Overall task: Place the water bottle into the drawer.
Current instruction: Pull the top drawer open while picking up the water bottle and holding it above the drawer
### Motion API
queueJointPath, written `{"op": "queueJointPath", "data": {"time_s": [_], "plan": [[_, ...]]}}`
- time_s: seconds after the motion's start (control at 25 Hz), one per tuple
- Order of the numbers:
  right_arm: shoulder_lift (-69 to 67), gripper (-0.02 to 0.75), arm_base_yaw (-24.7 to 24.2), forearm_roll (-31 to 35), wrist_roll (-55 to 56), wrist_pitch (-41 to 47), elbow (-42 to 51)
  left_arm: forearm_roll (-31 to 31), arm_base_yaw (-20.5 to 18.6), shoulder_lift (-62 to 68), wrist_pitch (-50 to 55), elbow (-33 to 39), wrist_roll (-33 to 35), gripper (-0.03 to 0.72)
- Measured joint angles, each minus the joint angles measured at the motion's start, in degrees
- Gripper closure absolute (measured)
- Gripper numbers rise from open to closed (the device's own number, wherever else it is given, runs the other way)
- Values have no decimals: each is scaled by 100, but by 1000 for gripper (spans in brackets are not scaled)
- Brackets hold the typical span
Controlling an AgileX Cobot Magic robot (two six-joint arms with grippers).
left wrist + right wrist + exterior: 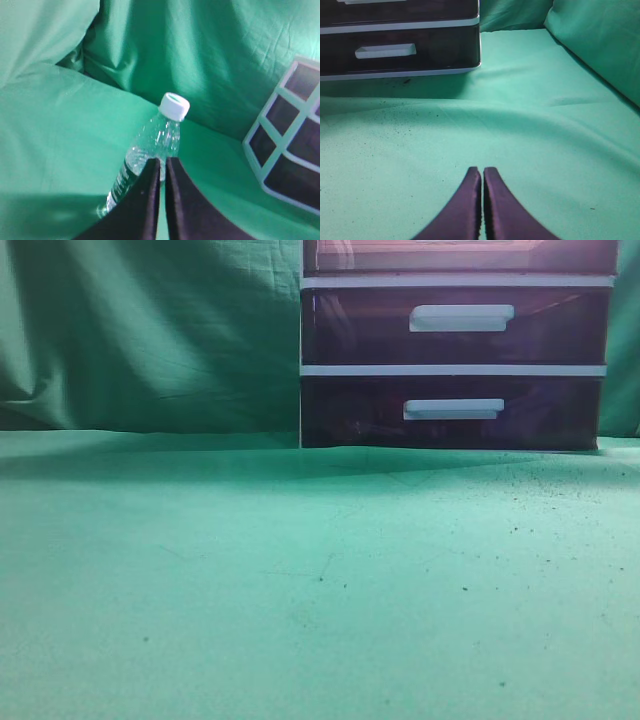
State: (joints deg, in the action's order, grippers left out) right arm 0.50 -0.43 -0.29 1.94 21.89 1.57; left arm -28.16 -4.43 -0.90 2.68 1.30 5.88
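The water bottle's lower body is in front of my left gripper's shut fingers, so I should lift my left gripper, open it and lower it over the water bottle's white cap.
A clear water bottle with a white cap stands on the green cloth in the left wrist view, just beyond my left gripper. The left gripper is shut and empty, its tips in front of the bottle's lower body. The drawer is the top one of the white-framed unit; only its lower strip shows at the top edge of the exterior view, and it looks closed. My right gripper is shut and empty above bare cloth, in front of and right of the unit. Neither gripper nor the bottle shows in the exterior view.
Two darker purple drawers with white bar handles sit below the top one. The unit also shows in the left wrist view and the right wrist view. Green cloth covers table and backdrop.
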Motion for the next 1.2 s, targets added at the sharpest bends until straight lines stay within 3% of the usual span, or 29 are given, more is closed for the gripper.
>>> {"op": "queueJointPath", "data": {"time_s": [0.32, 0.48, 0.64, 0.72, 0.84, 1.04, 1.08, 1.12, 1.2], "plan": [[0, 738, 0, 0, 0, 0, 0, -478, 0, 0, -592, -37, -406, 688], [0, 738, 0, 0, 0, 0, 0, 195, 0, 70, 583, -829, -240, 688], [0, 738, 0, 0, 0, 0, 0, 427, 0, 789, 1405, -1553, -92, 688], [0, 738, 0, 0, 0, 0, 0, 468, 0, 1166, 1754, -1753, 177, 688], [0, 738, 0, 0, 0, 0, 0, 481, 0, 1611, 2217, -1954, 1099, 688], [0, 738, 0, 0, 0, 0, 0, 503, 0, 2098, 1991, -2067, 1798, 688], [0, 738, 0, 0, 0, 0, 0, 503, 0, 2222, 1914, -2079, 1813, 638], [0, 738, 0, 0, 0, 0, 0, 503, 0, 2350, 1837, -2102, 1813, 638], [0, 738, 0, 0, 0, 0, 0, 503, 0, 2596, 1592, -2113, 1836, 466]]}}
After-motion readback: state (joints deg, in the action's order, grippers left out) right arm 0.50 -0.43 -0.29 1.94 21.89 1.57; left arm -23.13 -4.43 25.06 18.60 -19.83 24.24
